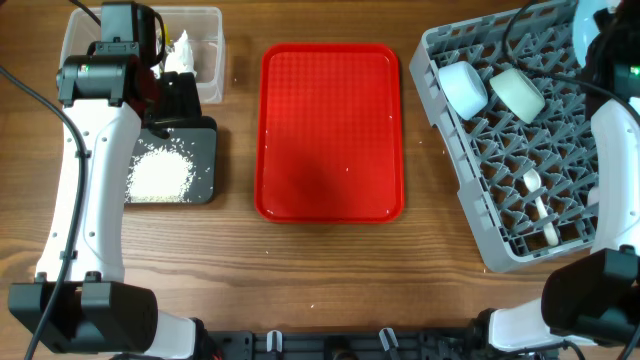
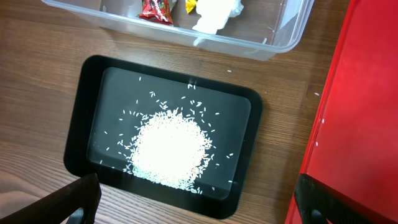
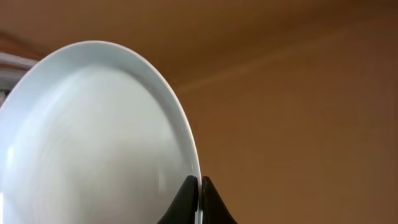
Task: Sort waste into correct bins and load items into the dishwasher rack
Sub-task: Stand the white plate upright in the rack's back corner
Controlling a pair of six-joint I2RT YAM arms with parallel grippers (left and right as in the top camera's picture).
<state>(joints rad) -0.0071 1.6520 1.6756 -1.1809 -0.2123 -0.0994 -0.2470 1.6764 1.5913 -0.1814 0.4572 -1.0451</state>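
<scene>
The pale blue plate (image 1: 584, 31) is hanging on edge above the rack's free pegs (image 1: 556, 52) next to the pale bowls, so my right gripper should go on lowering it until the pegs hold it up.
A heap of white rice grains (image 2: 169, 149) lies in the black tray (image 2: 78, 124). Behind it the clear tub (image 2: 273, 43) holds a red wrapper (image 2: 155, 9), a yellow one (image 2: 191, 6) and a silvery white one (image 2: 214, 12). My left gripper (image 2: 199, 208) hangs open above the tray's near edge, with nothing between its fingers. My right gripper (image 3: 200, 186) is shut on the rim of the pale blue plate (image 3: 93, 137), which it holds on edge. The grey dishwasher rack (image 1: 500, 150) carries two pale bowls (image 1: 463, 86) (image 1: 517, 94) and a white spoon (image 1: 536, 195).
The flat red tray (image 1: 330, 130) lies between the bins and the rack, and its edge shows at the right of the left wrist view. The rack sits askew at the table's right side. My right arm stands over the rack's right edge.
</scene>
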